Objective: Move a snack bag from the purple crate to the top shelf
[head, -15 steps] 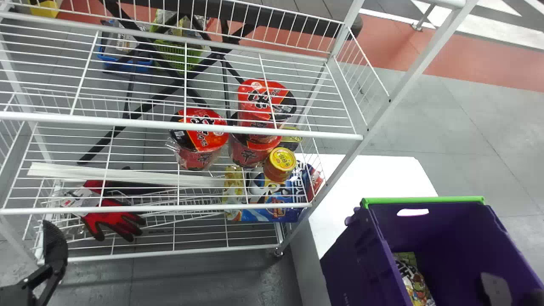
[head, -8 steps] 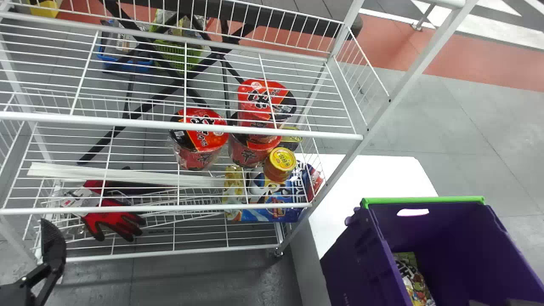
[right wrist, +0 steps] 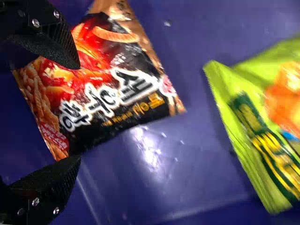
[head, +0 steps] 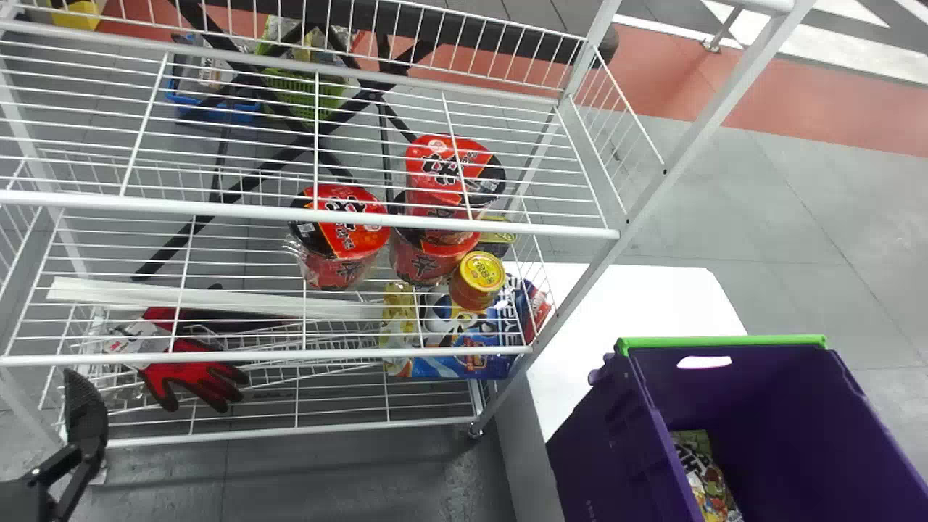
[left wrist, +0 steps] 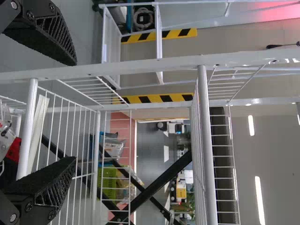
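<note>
When I lift the black and orange snack bag point(right wrist: 96, 82), its middle should cinch and its top end fan out: the glossy film point(right wrist: 124, 57) is wrinkled.
My left gripper point(head: 85, 428) is at the lower left of the head view, in front of the shelf; in the left wrist view the left gripper point(left wrist: 75, 110) is open with nothing between its fingers. In the right wrist view my right gripper point(right wrist: 78, 112) stands open inside the purple crate point(head: 783, 406), over a black and orange snack bag point(right wrist: 108, 84) lying on the crate's floor. A green snack bag point(right wrist: 262, 122) lies farther off. Another printed bag point(head: 707, 475) shows by the crate's left wall. The rack's top shelf point(head: 312, 217) is white wire.
A rack post point(head: 652, 181) stands between the shelves and the crate. Red noodle cups point(head: 341, 239), a yellow-lidded can point(head: 478, 279) and a blue box point(head: 464, 355) rest on lower levels. Red gloves point(head: 192, 370) lie at the left. The crate stands on a white table point(head: 638, 297).
The right gripper has gone down out of the head view at the crate's lower right. My left gripper has shifted slightly to the left.
</note>
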### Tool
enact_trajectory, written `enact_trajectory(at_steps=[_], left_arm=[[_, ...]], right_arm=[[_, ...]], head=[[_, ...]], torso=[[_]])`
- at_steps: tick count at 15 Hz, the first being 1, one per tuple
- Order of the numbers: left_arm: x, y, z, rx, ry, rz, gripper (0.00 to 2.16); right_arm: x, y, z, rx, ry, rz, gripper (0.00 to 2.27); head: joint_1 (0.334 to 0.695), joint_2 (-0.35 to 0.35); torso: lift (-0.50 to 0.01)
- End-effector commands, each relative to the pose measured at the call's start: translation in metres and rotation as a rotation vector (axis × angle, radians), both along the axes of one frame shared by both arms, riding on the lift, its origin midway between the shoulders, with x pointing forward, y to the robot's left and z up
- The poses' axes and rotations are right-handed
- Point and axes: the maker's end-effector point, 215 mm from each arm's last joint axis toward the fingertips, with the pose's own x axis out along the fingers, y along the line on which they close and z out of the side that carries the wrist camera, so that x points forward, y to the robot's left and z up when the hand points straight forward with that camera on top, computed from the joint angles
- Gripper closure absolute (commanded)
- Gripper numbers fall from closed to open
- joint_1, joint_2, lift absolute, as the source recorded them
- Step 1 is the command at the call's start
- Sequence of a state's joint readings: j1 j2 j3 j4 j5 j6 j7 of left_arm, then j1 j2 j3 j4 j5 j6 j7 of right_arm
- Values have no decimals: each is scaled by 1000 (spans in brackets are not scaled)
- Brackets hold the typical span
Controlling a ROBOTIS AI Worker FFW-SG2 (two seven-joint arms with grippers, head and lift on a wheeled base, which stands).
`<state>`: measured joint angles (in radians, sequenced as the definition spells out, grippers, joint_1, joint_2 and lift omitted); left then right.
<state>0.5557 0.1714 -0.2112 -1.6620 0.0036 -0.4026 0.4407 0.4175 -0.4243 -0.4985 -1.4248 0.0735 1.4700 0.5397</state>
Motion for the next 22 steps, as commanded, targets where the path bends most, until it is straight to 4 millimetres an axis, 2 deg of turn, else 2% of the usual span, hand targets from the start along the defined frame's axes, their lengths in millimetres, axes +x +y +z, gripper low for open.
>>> enact_trajectory(at_steps=[1,5,11,14,18,20,21,22], left_arm=[[1,1,-1,0,2,2,97],[1,3,-3,1,5,4,97],[2,5,-2,2,3,8,97],[2,6,-2,3,3,10,97],[2,6,-3,5,4,7,97],[2,7,-2,5,0,8,97],[2,7,-1,4,0,8,97],[1,6,-1,3,0,7,97]], right_arm=[[-11,2,-5,-12,50,42,147],[-6,6,-14,8,55,117,147],[-3,25,-32,63,48,212,147],[-6,22,-43,59,42,269,144],[-6,19,-45,52,40,287,208],[-6,18,-46,41,46,308,505],[-5,18,-46,39,45,309,738],[-5,18,-47,34,45,311,1062]], head=[[695,-350],[695,-350],[695,-350],[695,-350],[695,-350],[695,-350],[695,-350],[695,-350]], torso=[[-452],[-452],[-452],[-452],[-452],[-452],[-452],[-452]])
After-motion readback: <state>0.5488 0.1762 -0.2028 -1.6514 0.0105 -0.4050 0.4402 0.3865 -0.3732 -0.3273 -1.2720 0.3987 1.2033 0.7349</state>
